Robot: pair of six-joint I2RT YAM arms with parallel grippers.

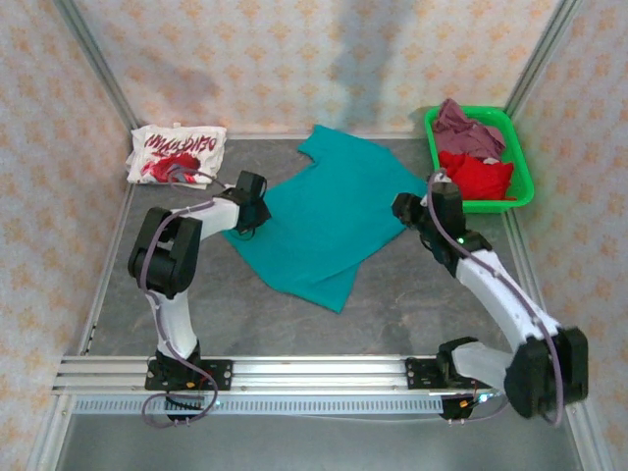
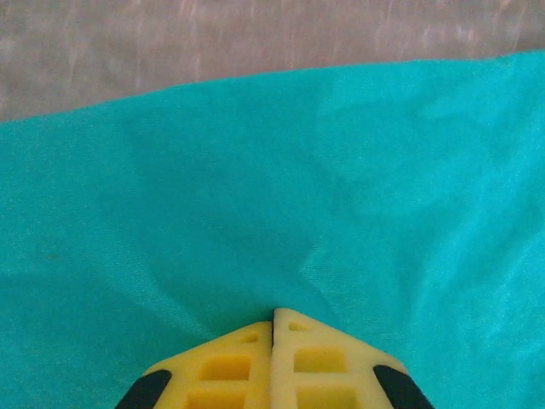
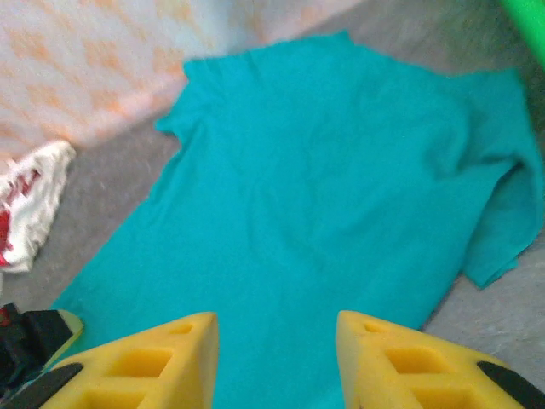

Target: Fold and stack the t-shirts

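The teal t-shirt is in my left gripper near its slanting bottom edge (image 1: pixel 274 281), so my left gripper should keep pulling it toward the open table (image 1: pixel 251 157) beside the white tee, then release it.
A teal t-shirt (image 1: pixel 324 211) lies spread flat, plain side up, in the middle of the table. My left gripper (image 1: pixel 253 212) sits at its left edge. In the left wrist view the yellow fingertips (image 2: pixel 294 328) meet, and creases in the teal cloth (image 2: pixel 272 187) run into them. My right gripper (image 1: pixel 407 208) hovers at the shirt's right edge, open, with the teal cloth (image 3: pixel 324 170) under the gap between its fingers (image 3: pixel 183 336). A folded white tee with red print (image 1: pixel 175 154) rests at the back left. Mauve (image 1: pixel 466 126) and red (image 1: pixel 481 177) tees fill the basket.
The green plastic basket (image 1: pixel 468 111) stands at the back right against the wall. Patterned walls enclose the table on three sides. A metal rail (image 1: pixel 294 371) runs along the near edge. Bare grey tabletop (image 1: pixel 392 314) lies in front of the teal shirt.
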